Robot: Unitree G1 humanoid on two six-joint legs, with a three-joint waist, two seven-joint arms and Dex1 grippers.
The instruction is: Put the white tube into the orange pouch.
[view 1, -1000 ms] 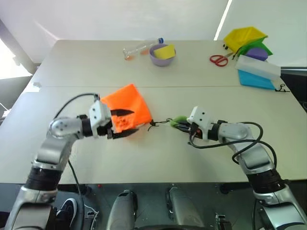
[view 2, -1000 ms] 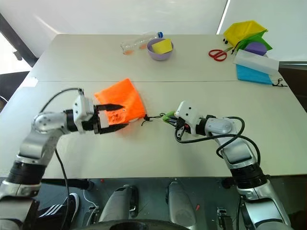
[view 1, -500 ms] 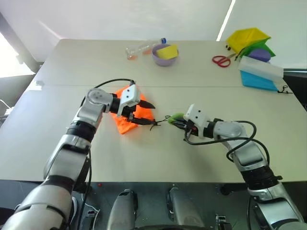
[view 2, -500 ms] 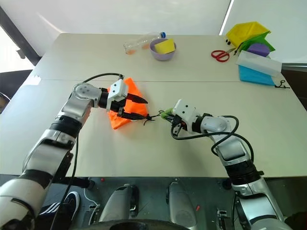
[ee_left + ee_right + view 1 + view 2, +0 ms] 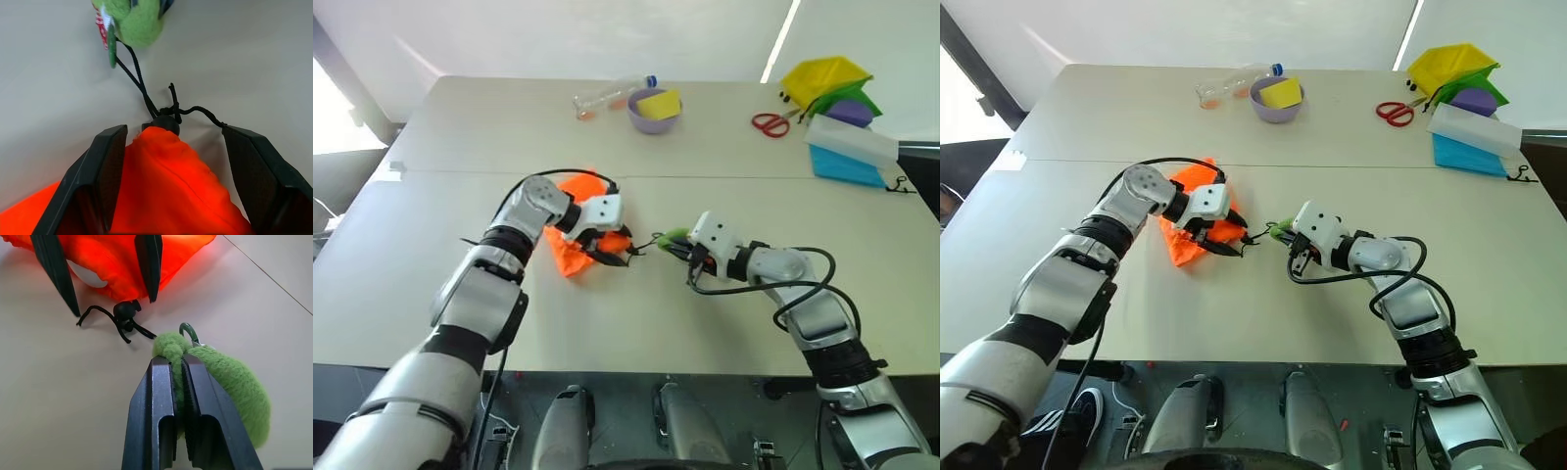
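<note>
I expect the dark cord [image 5: 146, 99] to come out long when I pull the gathered neck from the charm, because the knot [image 5: 170, 111] sits against the black cord lock.
The orange pouch [image 5: 570, 253] lies bunched on the table left of centre. Its gathered neck ends at a black cord lock [image 5: 166, 122]. My left gripper [image 5: 615, 257] is open, one finger [image 5: 105, 161] on each side of that neck, tips beside the lock. A thin dark cord [image 5: 139, 83] runs from the lock to a fuzzy green charm [image 5: 674, 238] with a small green ring. My right gripper [image 5: 177, 361] is shut on the charm. A white rounded patch [image 5: 88, 276] shows under the pouch's edge; I cannot tell whether it is the white tube.
At the back lie a clear bottle with a blue cap [image 5: 607, 95], on its side, and a purple bowl [image 5: 653, 111] holding something yellow. Red scissors [image 5: 767, 123], a yellow fabric bag [image 5: 822, 78] and a blue pouch with a white thing on it sit at the far right.
My left arm has folded and swung right, bringing its open gripper from the pouch's left side down to its cord end. The pouch has kept much the same shape, but is now partly hidden by my left arm. The right gripper kept still.
</note>
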